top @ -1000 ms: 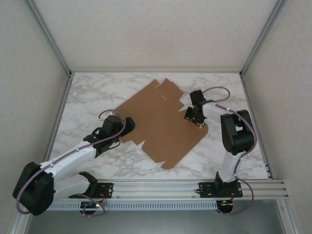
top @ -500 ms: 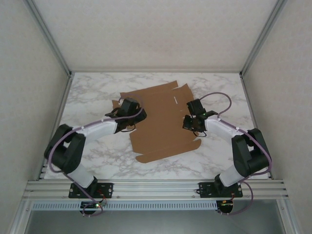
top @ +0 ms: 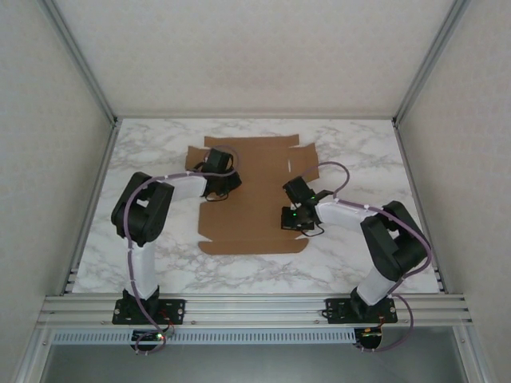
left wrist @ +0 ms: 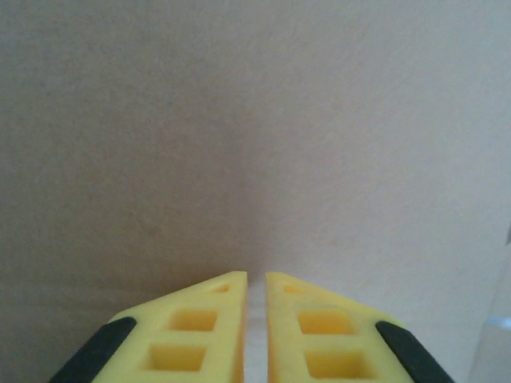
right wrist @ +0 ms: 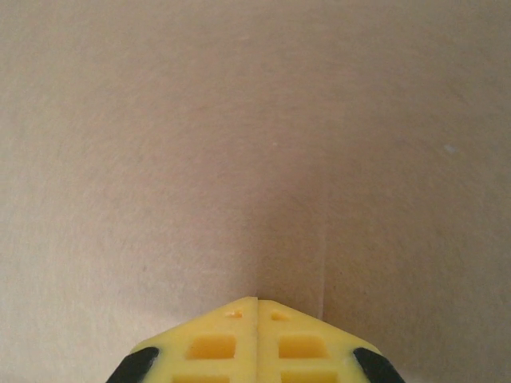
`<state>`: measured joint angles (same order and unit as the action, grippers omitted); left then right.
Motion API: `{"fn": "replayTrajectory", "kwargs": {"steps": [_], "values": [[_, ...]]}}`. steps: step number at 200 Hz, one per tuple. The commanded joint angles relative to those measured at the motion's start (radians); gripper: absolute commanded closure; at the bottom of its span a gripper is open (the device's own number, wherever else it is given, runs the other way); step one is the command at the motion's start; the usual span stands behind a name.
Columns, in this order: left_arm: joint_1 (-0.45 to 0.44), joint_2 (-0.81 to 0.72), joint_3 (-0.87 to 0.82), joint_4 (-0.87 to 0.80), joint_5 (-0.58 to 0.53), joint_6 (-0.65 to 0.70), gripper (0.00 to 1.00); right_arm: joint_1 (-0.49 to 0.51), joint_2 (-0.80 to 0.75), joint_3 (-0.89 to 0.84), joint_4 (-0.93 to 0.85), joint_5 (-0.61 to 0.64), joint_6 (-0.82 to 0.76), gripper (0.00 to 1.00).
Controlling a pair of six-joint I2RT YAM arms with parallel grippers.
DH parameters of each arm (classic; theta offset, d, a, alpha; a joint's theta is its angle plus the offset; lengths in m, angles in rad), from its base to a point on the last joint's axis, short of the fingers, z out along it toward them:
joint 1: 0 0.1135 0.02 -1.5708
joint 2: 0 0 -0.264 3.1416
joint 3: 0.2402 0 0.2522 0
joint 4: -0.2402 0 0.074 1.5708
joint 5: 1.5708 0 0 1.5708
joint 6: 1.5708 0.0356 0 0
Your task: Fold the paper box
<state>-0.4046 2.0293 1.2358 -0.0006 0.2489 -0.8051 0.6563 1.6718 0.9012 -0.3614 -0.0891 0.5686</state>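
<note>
My right gripper should take the flap's edge (top: 286, 136) only after I turn the paper box slantwise, because the paper box's far flap (top: 251, 142) points straight away from my grippers.
The paper box (top: 257, 171) lies flat and unfolded on the marble table (top: 152, 152), a brown die-cut sheet with flaps along its far edge. My left gripper (top: 218, 188) points down onto its left part. In the left wrist view the yellow fingertips (left wrist: 256, 275) stand almost together, a thin slit between them and nothing in it, against bare cardboard (left wrist: 255, 120). My right gripper (top: 290, 219) rests on the sheet's right part. Its fingertips (right wrist: 257, 300) are pressed together against the cardboard (right wrist: 239, 120).
Marble table surface surrounds the sheet, with wider free strips at the left and right (top: 359, 159). Aluminium frame posts (top: 80, 64) and white walls enclose the table. A rail (top: 255, 307) runs along the near edge by the arm bases.
The sheet has turned from a diagonal lie to square with the table and slid left. Both grippers moved with it. The left gripper stayed nearly closed.
</note>
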Motion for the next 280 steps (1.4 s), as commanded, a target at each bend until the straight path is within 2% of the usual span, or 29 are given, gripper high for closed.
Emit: {"fn": "replayTrajectory", "kwargs": {"steps": [1,13,33,56,65,77,88,97,107,115,123,138,156,171,182,189,194,209,212,215,240,280], "values": [[0.018,0.079,0.083,-0.085,0.049,0.052,0.83,0.084,0.098,0.062,0.014,-0.125,-0.013,1.0],[0.021,0.118,0.126,-0.108,0.08,0.08,0.82,0.133,0.136,0.112,0.026,-0.153,-0.017,1.0],[0.014,0.171,0.2,-0.163,0.116,0.117,0.8,0.146,0.174,0.192,0.064,-0.227,-0.003,1.0],[0.027,0.139,0.228,-0.188,0.07,0.159,0.78,0.124,0.072,0.189,0.153,-0.225,0.014,1.0],[0.045,0.101,0.217,-0.185,0.053,0.167,0.76,0.108,0.013,0.182,0.179,-0.211,0.001,0.97],[0.07,0.033,0.183,-0.163,0.044,0.163,0.73,0.095,-0.082,0.165,0.214,-0.185,-0.028,0.9],[0.083,-0.038,0.138,-0.125,0.044,0.158,0.71,0.066,-0.173,0.154,0.219,-0.085,-0.047,0.82],[0.082,-0.092,0.106,-0.104,0.049,0.161,0.69,0.049,-0.231,0.158,0.21,-0.017,-0.068,0.7],[0.073,-0.149,0.065,-0.092,0.044,0.162,0.67,0.017,-0.27,0.177,0.193,0.038,-0.09,0.67],[0.059,-0.184,0.036,-0.093,0.041,0.161,0.66,-0.016,-0.285,0.193,0.177,0.076,-0.117,0.58],[0.047,-0.212,0.004,-0.092,0.051,0.159,0.66,-0.05,-0.279,0.225,0.151,0.106,-0.15,0.56],[0.024,-0.274,-0.085,-0.06,0.086,0.149,0.69,-0.152,-0.205,0.317,0.06,0.122,-0.163,0.54],[-0.003,-0.341,-0.179,-0.043,0.094,0.127,0.74,-0.297,-0.077,0.436,-0.013,-0.035,-0.125,0.51],[-0.021,-0.37,-0.23,-0.083,0.088,0.127,0.75,-0.396,-0.019,0.463,0.032,-0.185,-0.087,0.44],[-0.026,-0.396,-0.284,-0.093,0.096,0.127,0.76,-0.445,0.039,0.518,0.005,-0.191,-0.093,0.41],[-0.028,-0.412,-0.32,-0.093,0.105,0.124,0.76,-0.467,0.076,0.552,-0.006,-0.186,-0.113,0.35],[-0.028,-0.422,-0.342,-0.09,0.106,0.124,0.76,-0.486,0.109,0.583,-0.018,-0.197,-0.122,0.26],[-0.027,-0.439,-0.402,-0.099,0.097,0.124,0.76,-0.536,0.227,0.706,-0.087,-0.257,-0.111,0.15],[-0.026,-0.44,-0.411,-0.102,0.095,0.124,0.76,-0.542,0.25,0.729,-0.096,-0.269,-0.113,0.05],[-0.025,-0.44,-0.42,-0.104,0.096,0.125,0.76,-0.547,0.27,0.751,-0.109,-0.288,-0.117,0.02],[-0.017,-0.434,-0.493,-0.102,0.102,0.11,0.75,-0.565,0.439,0.959,-0.248,-0.334,-0.195,0.01],[-0.001,-0.393,-0.548,-0.133,0.044,0.112,0.76,-0.584,0.691,1.251,-0.408,-0.424,-0.259,0.01]]}}
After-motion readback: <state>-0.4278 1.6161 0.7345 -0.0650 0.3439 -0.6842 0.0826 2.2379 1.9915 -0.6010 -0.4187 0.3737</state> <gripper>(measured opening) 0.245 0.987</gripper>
